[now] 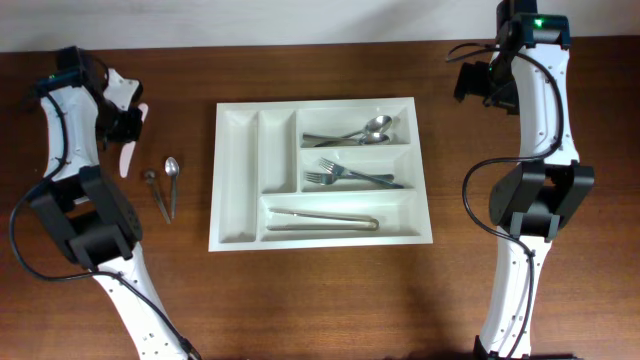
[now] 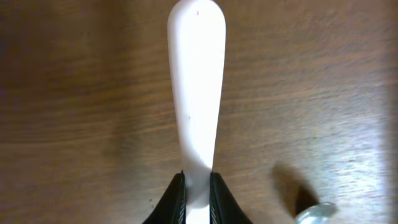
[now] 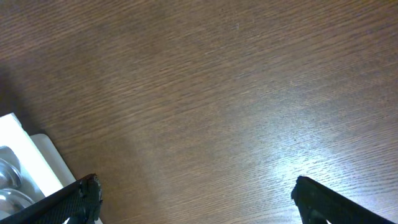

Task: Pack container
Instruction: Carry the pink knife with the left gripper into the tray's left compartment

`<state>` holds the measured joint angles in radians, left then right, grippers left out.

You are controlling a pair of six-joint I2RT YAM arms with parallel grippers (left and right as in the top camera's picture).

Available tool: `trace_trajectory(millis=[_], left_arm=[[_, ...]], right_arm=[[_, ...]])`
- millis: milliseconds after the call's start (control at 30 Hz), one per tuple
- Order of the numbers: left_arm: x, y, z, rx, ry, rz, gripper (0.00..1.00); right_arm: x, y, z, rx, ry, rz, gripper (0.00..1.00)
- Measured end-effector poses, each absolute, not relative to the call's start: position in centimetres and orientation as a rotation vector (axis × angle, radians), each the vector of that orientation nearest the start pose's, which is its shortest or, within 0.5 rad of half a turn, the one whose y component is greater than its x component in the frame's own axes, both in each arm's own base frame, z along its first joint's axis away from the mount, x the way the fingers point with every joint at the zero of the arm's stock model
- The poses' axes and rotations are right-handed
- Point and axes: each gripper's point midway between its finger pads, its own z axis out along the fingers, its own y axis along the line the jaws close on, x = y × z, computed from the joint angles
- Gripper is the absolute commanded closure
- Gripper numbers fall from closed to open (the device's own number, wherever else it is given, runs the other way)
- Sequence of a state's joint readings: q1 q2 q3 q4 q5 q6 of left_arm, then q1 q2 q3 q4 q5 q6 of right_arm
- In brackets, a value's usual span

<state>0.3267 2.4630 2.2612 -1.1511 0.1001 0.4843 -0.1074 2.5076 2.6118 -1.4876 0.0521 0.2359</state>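
I should go on carrying the pink plastic utensil (image 1: pixel 127 158) with my left gripper until it is inside the empty tall compartment (image 1: pixel 278 150) beside the forks, because it is still over the table to the left of the tray.
A white cutlery tray (image 1: pixel 238 190) lies mid-table with spoons (image 1: pixel 362 131), forks (image 1: pixel 352 176) and tongs (image 1: pixel 322 218) in its compartments. My left gripper (image 1: pixel 122 130) at the far left is shut on a pink plastic utensil (image 1: pixel 129 157); in the left wrist view its long pink handle (image 2: pixel 196 87) runs up from between the jaws (image 2: pixel 198 190), above the wood. Two metal spoons (image 1: pixel 166 185) lie on the table just right of it. My right gripper (image 1: pixel 478 82) is open and empty above bare table right of the tray; its jaws (image 3: pixel 196 193) are wide apart.
The tray's corner and spoon bowls (image 3: pixel 12 186) show at the left edge of the right wrist view. A spoon bowl (image 2: pixel 316 214) shows at the lower right of the left wrist view. The tray's two tall left compartments (image 1: pixel 275 150) hold nothing.
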Motion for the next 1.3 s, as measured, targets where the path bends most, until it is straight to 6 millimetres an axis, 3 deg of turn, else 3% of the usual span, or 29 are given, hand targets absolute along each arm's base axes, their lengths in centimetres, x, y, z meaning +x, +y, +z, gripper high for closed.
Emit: trace_trajectory(millis=[133,267,400,533,833,933,1100,1300], left_arm=[[51.9,14.2,7.0,0.261,2.857,0.003,0.98],[53.4,11.6,9.0,0.252,2.816,0.002,0.98],[54.7,7.7,10.3,0.206,2.784,-0.025,0.98],[55.0,2.8,10.4,0.179,2.795,-0.076,0.99],[51.8,-9.2,9.7,0.308,2.903,-0.162,0.98],[50.4,-11.8,9.5,0.318,2.940,-0.176,0.98],[48.2,-14.2,9.3,0.253,3.017,-0.184,0.98],[46.5,-14.9,9.1,0.117,3.090,-0.135,0.98]], right_arm=[[51.4,-6.4,11.4,0.510,2.898,-0.058,0.01],[51.6,-6.5,11.4,0.508,2.890,-0.057,0.01],[51.8,-6.5,11.5,0.507,2.883,-0.056,0.01],[52.0,-6.5,11.5,0.506,2.874,-0.055,0.01],[53.0,-6.6,11.8,0.501,2.832,-0.050,0.01],[53.3,-6.6,11.9,0.499,2.821,-0.049,0.01],[53.8,-6.7,12.0,0.495,2.798,-0.047,0.01],[54.0,-6.7,12.1,0.473,2.791,-0.049,0.01]])
